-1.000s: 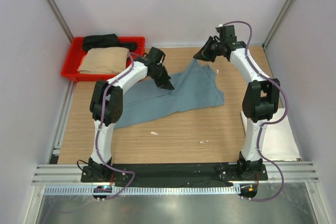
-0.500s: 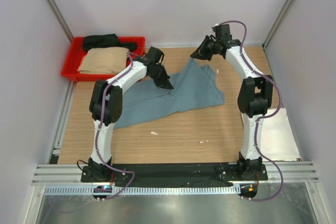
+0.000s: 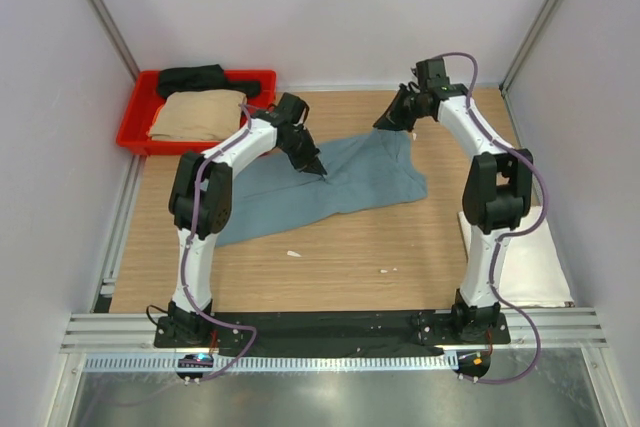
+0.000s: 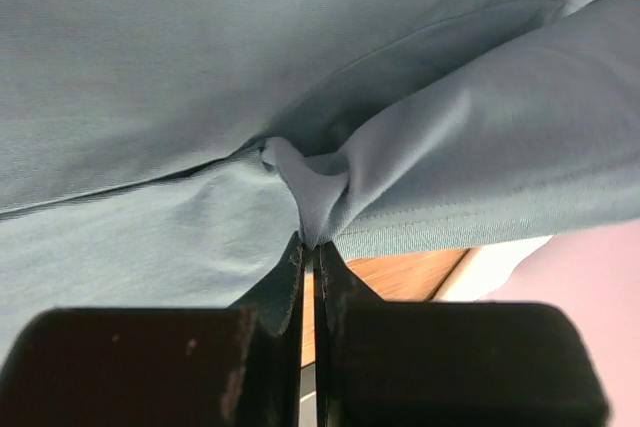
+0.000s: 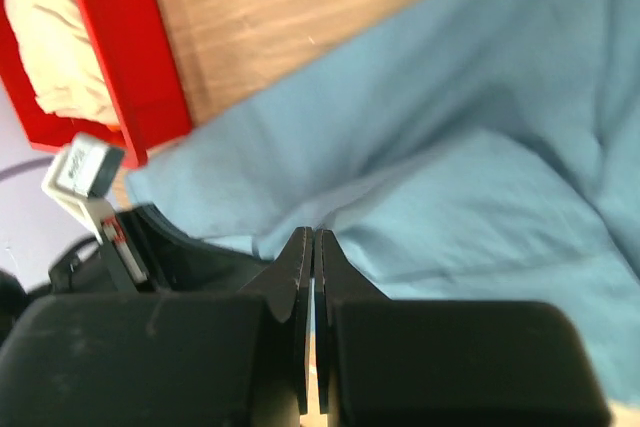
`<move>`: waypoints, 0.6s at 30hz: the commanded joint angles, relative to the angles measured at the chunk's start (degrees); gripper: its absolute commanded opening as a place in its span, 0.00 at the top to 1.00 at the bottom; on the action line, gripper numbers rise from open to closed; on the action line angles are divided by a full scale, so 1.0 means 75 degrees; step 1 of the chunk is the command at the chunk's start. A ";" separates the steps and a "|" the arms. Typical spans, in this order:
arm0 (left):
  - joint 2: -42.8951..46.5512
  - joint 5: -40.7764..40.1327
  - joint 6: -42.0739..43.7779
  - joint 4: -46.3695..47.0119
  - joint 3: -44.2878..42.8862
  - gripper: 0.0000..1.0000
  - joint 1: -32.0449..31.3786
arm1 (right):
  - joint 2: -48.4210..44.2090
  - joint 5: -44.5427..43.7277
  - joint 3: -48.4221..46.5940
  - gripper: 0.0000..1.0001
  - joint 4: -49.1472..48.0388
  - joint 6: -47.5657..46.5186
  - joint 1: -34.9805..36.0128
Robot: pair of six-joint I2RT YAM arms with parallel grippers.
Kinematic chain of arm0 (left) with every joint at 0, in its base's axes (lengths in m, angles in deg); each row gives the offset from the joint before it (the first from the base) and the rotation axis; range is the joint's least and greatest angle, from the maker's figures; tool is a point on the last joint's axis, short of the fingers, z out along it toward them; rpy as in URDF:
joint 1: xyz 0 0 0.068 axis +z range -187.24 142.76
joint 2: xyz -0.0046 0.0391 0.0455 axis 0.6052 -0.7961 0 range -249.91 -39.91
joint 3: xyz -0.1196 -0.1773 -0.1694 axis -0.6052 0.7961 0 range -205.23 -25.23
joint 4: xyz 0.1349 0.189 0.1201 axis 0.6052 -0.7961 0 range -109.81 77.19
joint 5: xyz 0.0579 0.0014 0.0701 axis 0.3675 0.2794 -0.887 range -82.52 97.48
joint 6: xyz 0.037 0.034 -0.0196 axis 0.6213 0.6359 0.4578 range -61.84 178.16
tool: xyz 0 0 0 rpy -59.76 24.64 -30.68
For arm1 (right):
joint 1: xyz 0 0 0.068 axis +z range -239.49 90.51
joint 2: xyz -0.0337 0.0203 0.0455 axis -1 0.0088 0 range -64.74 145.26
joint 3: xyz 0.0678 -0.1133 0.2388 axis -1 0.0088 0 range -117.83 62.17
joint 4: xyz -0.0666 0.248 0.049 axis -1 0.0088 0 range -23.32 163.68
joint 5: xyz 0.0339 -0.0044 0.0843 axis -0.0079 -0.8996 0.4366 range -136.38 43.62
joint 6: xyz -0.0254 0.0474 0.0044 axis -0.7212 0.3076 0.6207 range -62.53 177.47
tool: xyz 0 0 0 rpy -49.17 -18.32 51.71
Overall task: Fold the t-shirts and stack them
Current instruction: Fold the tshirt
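My right gripper should next go toward the t-shirt's near edge [image 3: 384, 204] and let go of the fold over the t-shirt, as the teal-blue t-shirt's fold [image 3: 352, 152] is stretched straight to my left gripper.
The teal-blue t-shirt [image 3: 350, 182] lies spread across the middle of the wooden table. My left gripper [image 3: 318, 169] is shut on a small pinch of its cloth near the centre, and the left wrist view shows that fold [image 4: 318, 202] caught at the gripper's [image 4: 312, 245] tips. My right gripper [image 3: 383, 125] is low over the shirt's far edge. Its jaws [image 5: 313, 234] are shut, and a crease of the teal cloth [image 5: 480, 147] runs to them. A tan t-shirt [image 3: 200, 115] and a black t-shirt [image 3: 195, 78] lie in the tray. A white t-shirt [image 3: 530, 257] lies at the right edge.
The red tray [image 3: 133, 119] stands at the table's far left corner, and its wall [image 5: 130, 57] also shows in the right wrist view. Two small pale scraps [image 3: 293, 253] lie on the wood in front of the shirt. Walls and metal posts close in the sides.
My right gripper has moved right and down, so the shirt's raised far corner has come down and the cloth lies flatter. The left gripper has hardly moved.
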 commanded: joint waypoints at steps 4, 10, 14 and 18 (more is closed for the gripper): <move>0.0269 0.0765 0.0327 -0.0298 0.0141 1.00 0.0115 | -0.1689 -0.0309 0.1162 0.99 0.0190 -0.0487 -0.0220; 0.0315 0.1176 0.0514 -0.0309 0.0352 1.00 0.0115 | -0.2603 -0.0450 0.2112 0.99 0.0388 -0.0675 -0.0455; 0.0374 0.1364 0.0596 -0.0391 0.0480 1.00 0.0103 | -0.3025 -0.0368 0.2709 0.99 0.0589 -0.0757 -0.0479; 0.0503 0.1469 0.0655 -0.0415 0.0797 1.00 0.0103 | -0.3506 -0.0485 0.3447 0.99 0.0543 -0.0792 -0.0479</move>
